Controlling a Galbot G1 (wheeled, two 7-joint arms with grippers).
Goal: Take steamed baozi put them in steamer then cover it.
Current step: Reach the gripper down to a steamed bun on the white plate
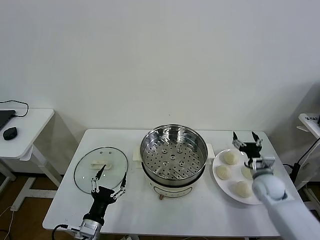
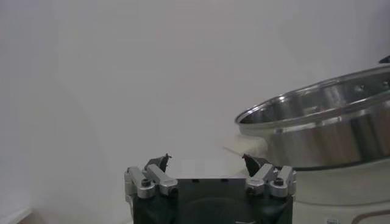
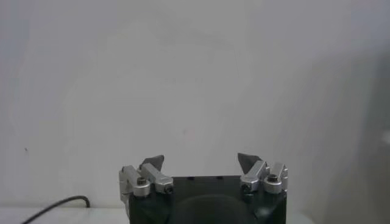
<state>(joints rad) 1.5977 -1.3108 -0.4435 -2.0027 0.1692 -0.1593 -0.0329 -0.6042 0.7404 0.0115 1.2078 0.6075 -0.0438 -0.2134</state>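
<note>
My right gripper is pointing level at the wall (image 3: 195, 103), above the plate's far side, so I should tilt its fingers down and pick up the far baozi (image 1: 230, 158) from above.
The steamer (image 1: 173, 159), a shiny steel pot with a perforated floor on a white base, stands mid-table with nothing in it; its rim also shows in the left wrist view (image 2: 317, 131). The cover (image 1: 100, 169), a clear glass lid with a white handle, lies flat to its left. Several cream baozi (image 1: 230, 157) rest on a white plate (image 1: 218, 162) to the steamer's right. My left gripper (image 1: 114, 173) (image 2: 206, 159) hovers open over the lid's near edge, empty. Open and empty, my right gripper (image 1: 245, 136) (image 3: 200, 159) is raised above the plate's far side, and its arm hides part of the plate.
A white side handle of the steamer's base juts toward the lid. A separate small table at the far left carries a black mouse (image 1: 9, 133) and a laptop corner (image 1: 5, 119). Another table edge (image 1: 311, 122) stands at the far right. A white wall runs behind.
</note>
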